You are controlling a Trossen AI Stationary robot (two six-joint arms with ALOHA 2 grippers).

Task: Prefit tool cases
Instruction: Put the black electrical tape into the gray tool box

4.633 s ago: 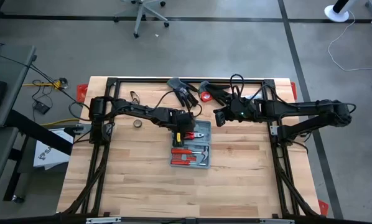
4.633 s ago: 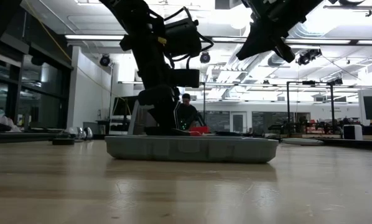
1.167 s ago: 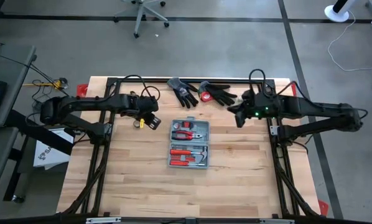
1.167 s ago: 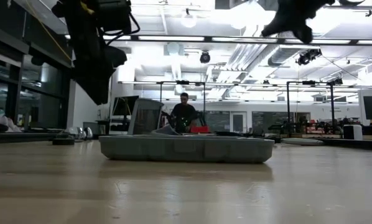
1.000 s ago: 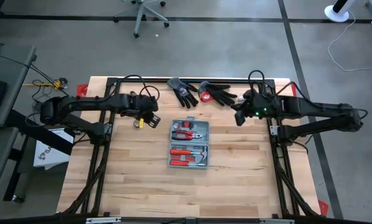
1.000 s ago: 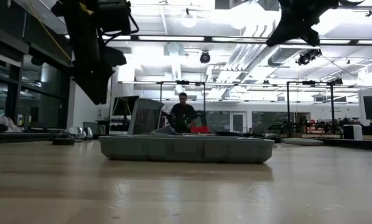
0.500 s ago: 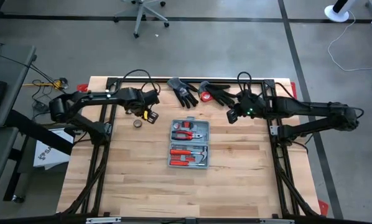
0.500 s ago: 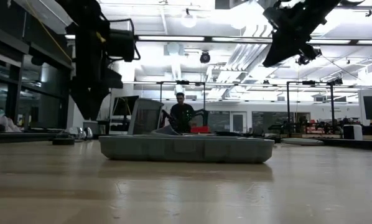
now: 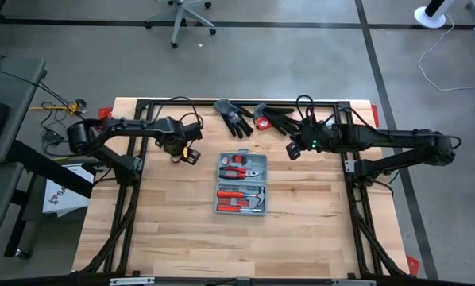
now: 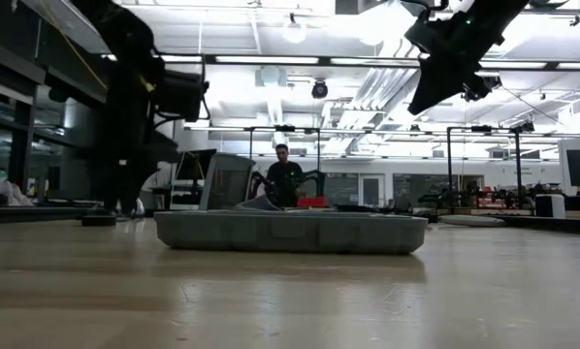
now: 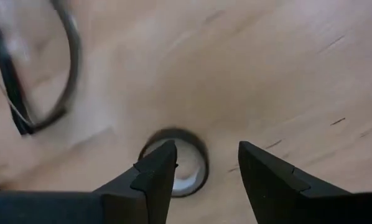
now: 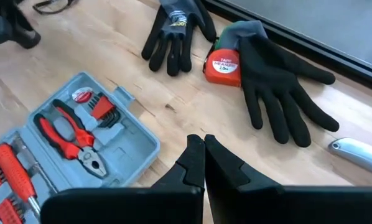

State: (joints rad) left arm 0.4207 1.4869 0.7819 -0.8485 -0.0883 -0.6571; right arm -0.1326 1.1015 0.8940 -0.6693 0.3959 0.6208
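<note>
The dark ring's rim (image 11: 204,163) is between my open fingers, so I should keep lowering my left gripper until one finger goes into the ring's hole (image 11: 186,162), then close.
The grey-blue tool case (image 9: 242,183) lies open on the table's middle, its moulded tray up, with red-handled tools in it; the low view shows it flat on the wood (image 10: 290,231). My left gripper (image 11: 204,152) points down, open, low over a small dark ring (image 11: 185,163) left of the case. One finger covers the ring's edge, and I see no touch. My right gripper (image 12: 203,146) is shut, up in the air to the case's far right (image 9: 293,149).
Two black gloves (image 12: 176,28) (image 12: 279,74) and a red tape measure (image 12: 223,65) lie along the far edge. A dark-rimmed loop (image 11: 37,74) lies near the ring. A silver piece (image 12: 360,152) lies right of the gloves. Bare wood fills the near half.
My left gripper has moved slightly toward the left edge to just over the small ring, sinking toward the table. My right gripper has sunk a little and moved slightly toward the case. The case has kept still.
</note>
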